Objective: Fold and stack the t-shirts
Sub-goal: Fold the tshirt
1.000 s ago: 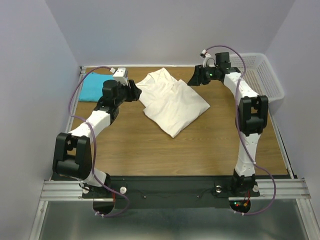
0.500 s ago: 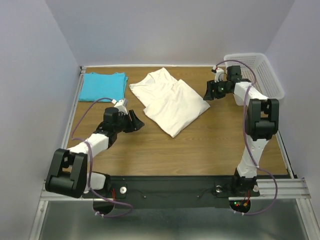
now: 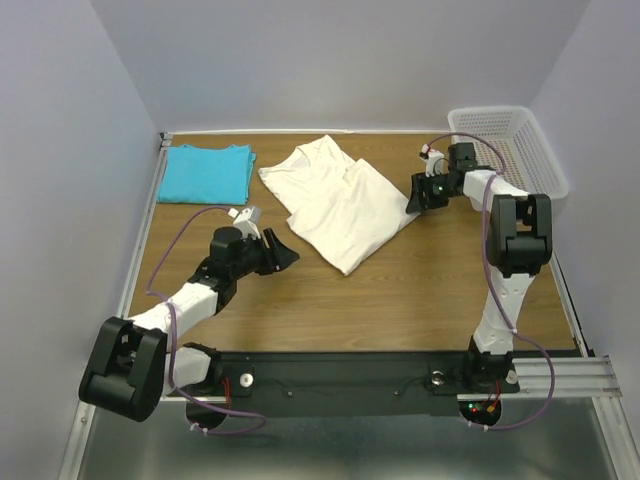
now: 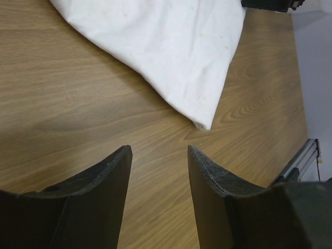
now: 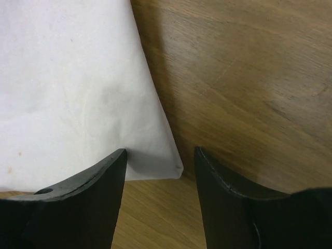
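My right gripper should pull the hem's far corner (image 3: pixel 412 216) toward me to square it before both grippers fold, since the cream t-shirt's hem (image 3: pixel 382 246) slants away from me.
The cream t-shirt (image 3: pixel 340 205) lies partly folded in the middle of the table, its near corner pointing toward me. The turquoise t-shirt (image 3: pixel 207 172) lies folded flat at the far left. My left gripper (image 3: pixel 287 254) is open and empty, low over bare wood just left of the cream shirt's near corner (image 4: pixel 203 122). My right gripper (image 3: pixel 412 198) is open and empty at the cream shirt's right corner (image 5: pixel 174 166), which lies between the fingers (image 5: pixel 228 207) in the right wrist view.
A white perforated basket (image 3: pixel 512 145) stands at the far right corner. The wooden table (image 3: pixel 400 290) has bare wood in front of the shirts. A metal rail (image 4: pixel 301 161) marks the near edge.
My left arm has drawn back from the cream shirt's far left edge toward its near corner. My right arm has moved from the far edge down to the shirt's right corner.
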You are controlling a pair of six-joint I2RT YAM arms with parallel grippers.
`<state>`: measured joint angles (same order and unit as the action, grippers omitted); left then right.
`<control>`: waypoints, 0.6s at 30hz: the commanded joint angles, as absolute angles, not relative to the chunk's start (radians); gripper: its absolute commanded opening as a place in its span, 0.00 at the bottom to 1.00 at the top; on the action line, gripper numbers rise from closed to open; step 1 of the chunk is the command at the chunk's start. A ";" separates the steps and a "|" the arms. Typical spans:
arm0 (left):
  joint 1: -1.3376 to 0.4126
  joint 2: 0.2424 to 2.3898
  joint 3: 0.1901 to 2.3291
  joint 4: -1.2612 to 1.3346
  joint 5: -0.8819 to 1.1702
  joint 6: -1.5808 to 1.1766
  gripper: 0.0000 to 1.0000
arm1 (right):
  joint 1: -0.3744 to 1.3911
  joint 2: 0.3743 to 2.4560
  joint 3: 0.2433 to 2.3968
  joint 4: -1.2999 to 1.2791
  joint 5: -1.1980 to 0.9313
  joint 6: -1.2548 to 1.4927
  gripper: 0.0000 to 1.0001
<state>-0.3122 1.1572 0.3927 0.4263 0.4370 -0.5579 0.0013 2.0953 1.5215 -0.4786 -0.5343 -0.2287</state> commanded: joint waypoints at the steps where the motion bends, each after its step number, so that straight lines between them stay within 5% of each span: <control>1: -0.365 1.140 0.382 0.502 0.430 -0.601 0.58 | 0.005 2.074 1.480 -0.471 -0.578 -0.224 0.59; 4: -0.406 1.153 0.376 0.517 0.413 -0.615 0.58 | 0.005 2.051 1.431 -0.477 -0.578 -0.238 0.52; 12: -0.448 1.132 0.373 0.496 0.371 -0.591 0.58 | 0.005 1.950 1.295 -0.505 -0.574 -0.282 0.15; 18: -0.449 1.029 0.397 0.362 0.324 -0.542 0.58 | 0.005 1.757 1.089 -0.557 -0.517 -0.347 0.06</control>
<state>-0.4438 1.1080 0.3855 0.4179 0.3618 -0.5869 0.0013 1.8767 1.1847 -0.4721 -0.5652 -0.2825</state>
